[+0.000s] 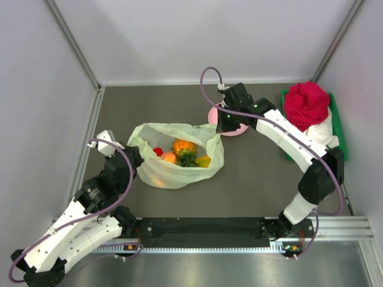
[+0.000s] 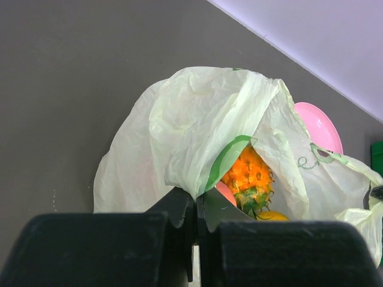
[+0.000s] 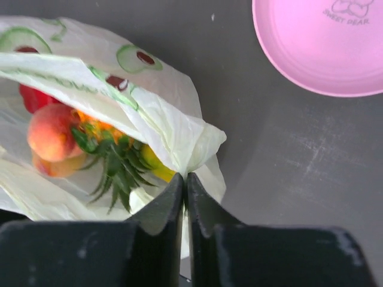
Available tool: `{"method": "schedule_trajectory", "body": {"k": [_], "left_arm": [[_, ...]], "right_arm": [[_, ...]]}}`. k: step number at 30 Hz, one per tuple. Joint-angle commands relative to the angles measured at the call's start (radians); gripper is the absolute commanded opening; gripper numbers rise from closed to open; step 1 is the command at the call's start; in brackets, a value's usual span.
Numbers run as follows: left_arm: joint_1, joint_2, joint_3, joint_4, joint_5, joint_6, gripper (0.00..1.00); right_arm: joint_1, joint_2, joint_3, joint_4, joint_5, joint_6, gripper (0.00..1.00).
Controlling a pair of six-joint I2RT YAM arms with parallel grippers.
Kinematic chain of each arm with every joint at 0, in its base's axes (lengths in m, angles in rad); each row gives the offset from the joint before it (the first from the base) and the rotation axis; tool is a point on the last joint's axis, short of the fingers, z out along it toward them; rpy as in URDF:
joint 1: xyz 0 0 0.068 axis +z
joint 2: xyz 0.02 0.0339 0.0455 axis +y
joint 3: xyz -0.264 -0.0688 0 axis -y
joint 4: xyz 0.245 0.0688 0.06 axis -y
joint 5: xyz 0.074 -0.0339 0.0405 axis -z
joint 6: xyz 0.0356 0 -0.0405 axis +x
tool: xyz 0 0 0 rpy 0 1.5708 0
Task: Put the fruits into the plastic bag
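The plastic bag's sides (image 1: 170,179) sag low around the fruits, so the robot's left gripper should lift the bag's rim (image 2: 196,179) together with the right gripper and then lower the bag upright.
The pale-green plastic bag (image 1: 173,173) lies open in the middle of the table. Inside it are the orange pineapple (image 1: 184,146), a red fruit (image 1: 158,152), a peach-coloured fruit (image 1: 169,158) and a yellow mango-like fruit (image 1: 204,161). My left gripper (image 1: 135,157) is shut on the bag's left rim; the left wrist view shows the film (image 2: 179,125) pinched between the jaws (image 2: 196,197), with the pineapple (image 2: 248,176) behind. My right gripper (image 1: 220,130) is shut on the bag's right rim (image 3: 185,177). In the right wrist view the bag (image 3: 161,119) holds the peach-coloured fruit (image 3: 51,133), red fruit (image 3: 33,97) and pineapple crown (image 3: 114,164).
A round pink plate (image 1: 239,130) lies under the right wrist; it also shows in the right wrist view (image 3: 326,42). A big red cloth bundle (image 1: 306,104) sits on a green tray (image 1: 336,119) at the back right. Walls close the table on the left, back and right.
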Motion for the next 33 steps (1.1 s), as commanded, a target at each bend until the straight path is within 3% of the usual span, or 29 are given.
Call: {"method": "schedule_trajectory", "body": {"k": [1,7,10,14,22,33], "left_arm": [[0.004,0.000,0.034,0.077,-0.009,0.061,0.00],[0.004,0.020,0.159,0.103,-0.023,0.129,0.00],[0.004,0.029,0.276,0.132,-0.044,0.202,0.00],[0.004,0.041,0.429,0.186,-0.066,0.309,0.00],[0.004,0.040,0.482,0.257,-0.057,0.352,0.00],[0.003,0.115,0.362,0.227,0.115,0.294,0.00]], "right_arm": [[-0.015,-0.025,0.111,0.008,-0.008,-0.020,0.01],[-0.015,-0.049,0.348,-0.076,-0.032,-0.042,0.00],[-0.015,-0.081,0.526,-0.099,-0.014,-0.062,0.00],[-0.015,-0.123,0.645,-0.061,0.018,-0.085,0.00],[-0.015,-0.158,0.581,-0.041,0.006,-0.056,0.00],[-0.015,-0.207,0.379,0.014,-0.025,-0.020,0.00]]}}
